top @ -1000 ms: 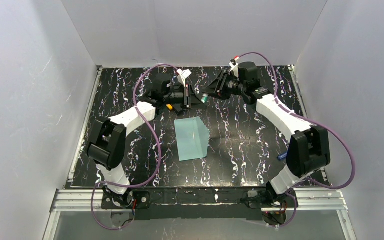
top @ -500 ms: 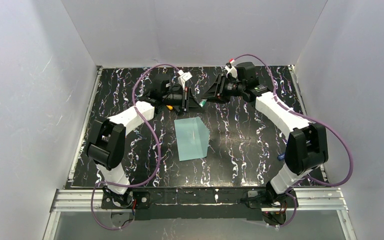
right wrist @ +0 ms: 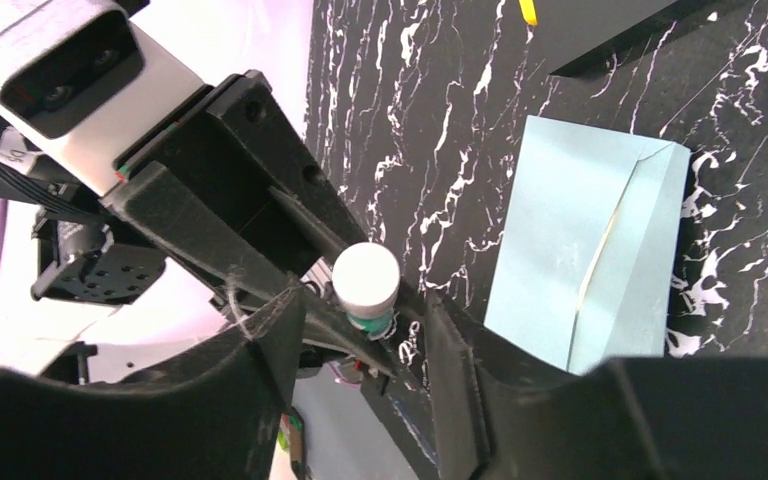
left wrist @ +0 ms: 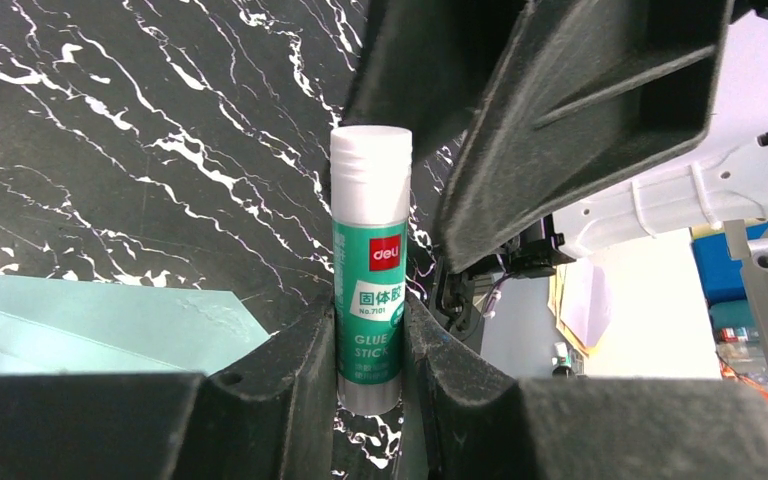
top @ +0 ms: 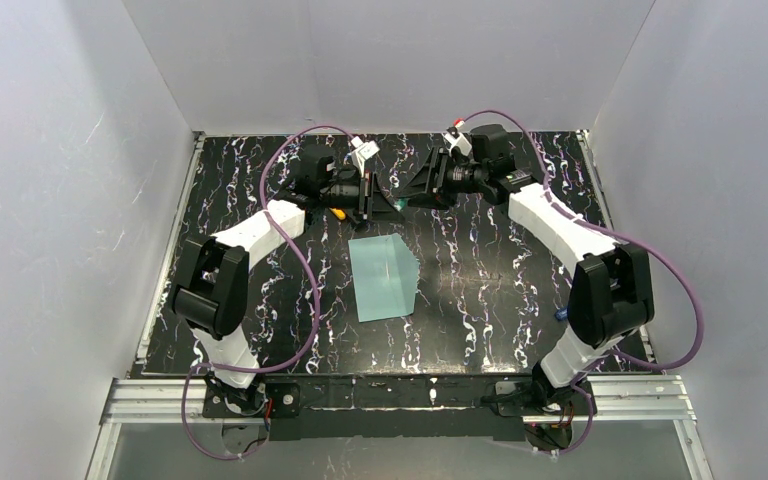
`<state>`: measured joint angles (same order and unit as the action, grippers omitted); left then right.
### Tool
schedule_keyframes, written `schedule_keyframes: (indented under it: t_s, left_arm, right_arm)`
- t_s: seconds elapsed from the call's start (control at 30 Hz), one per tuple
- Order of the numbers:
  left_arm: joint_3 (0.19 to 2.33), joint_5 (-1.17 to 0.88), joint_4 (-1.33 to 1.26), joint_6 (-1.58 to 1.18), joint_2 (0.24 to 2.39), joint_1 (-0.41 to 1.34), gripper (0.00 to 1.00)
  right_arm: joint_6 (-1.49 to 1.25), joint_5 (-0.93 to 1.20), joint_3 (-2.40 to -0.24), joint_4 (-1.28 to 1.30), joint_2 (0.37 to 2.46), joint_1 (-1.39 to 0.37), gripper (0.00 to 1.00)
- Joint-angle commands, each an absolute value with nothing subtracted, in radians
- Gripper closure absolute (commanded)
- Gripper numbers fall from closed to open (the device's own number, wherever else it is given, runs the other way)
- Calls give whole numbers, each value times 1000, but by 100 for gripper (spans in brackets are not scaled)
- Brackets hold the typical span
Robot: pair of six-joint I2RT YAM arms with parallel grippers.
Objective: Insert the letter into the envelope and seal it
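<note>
The white cap [left wrist: 371, 178] is on the glue stick in my left gripper. Next, my right gripper pulls the cap off and puts it down next to the envelope [top: 468, 263].
The teal envelope [top: 385, 277] lies flat mid-table, flap opened out to the right; it also shows in the left wrist view [left wrist: 90, 320] and the right wrist view [right wrist: 585, 250]. The tan letter is not in view. My left gripper [top: 388, 203] is shut on the lower half of a green glue stick [left wrist: 370, 290], held above the far middle of the table. My right gripper [top: 412, 192] is open and faces the left one. Its fingers [right wrist: 280, 330] stand on either side of the stick's white cap [right wrist: 365, 275] with a gap on each side.
A small yellow object [top: 338, 212] lies under the left wrist. A flat black pad [right wrist: 610, 30] lies beyond the envelope. A small blue item [top: 563, 313] sits at the table's right edge. White walls enclose the left, back and right sides.
My right gripper has moved left toward the left gripper until its open fingers straddle the glue stick's cap. The left gripper has shifted slightly left and down with the stick. The envelope has not moved.
</note>
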<state>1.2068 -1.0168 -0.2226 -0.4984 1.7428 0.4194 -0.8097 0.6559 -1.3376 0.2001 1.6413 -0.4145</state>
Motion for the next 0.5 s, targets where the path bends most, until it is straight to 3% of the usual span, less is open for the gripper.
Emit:
schedule_keyframes:
  t_s: [0.0,0.13,0.43,0.47]
  left_arm:
    - [1238,-1084,-215,-477,1703,420,100]
    - [1238,-1091,-215,-474,1704,421,100]
    - [1225,-1056,-177,-444,1694,403,100]
    - [1221,-1043,-166,-440,1691,395,100]
  right_arm:
    - [-804,649,-1385,150,1670,-416,42]
    - [-804,649,-1394,148,1685,-417,45]
    - [-816,675,-1382,119,1677,-416,99]
    - [-814,675,-1379,120,1673,-416,99]
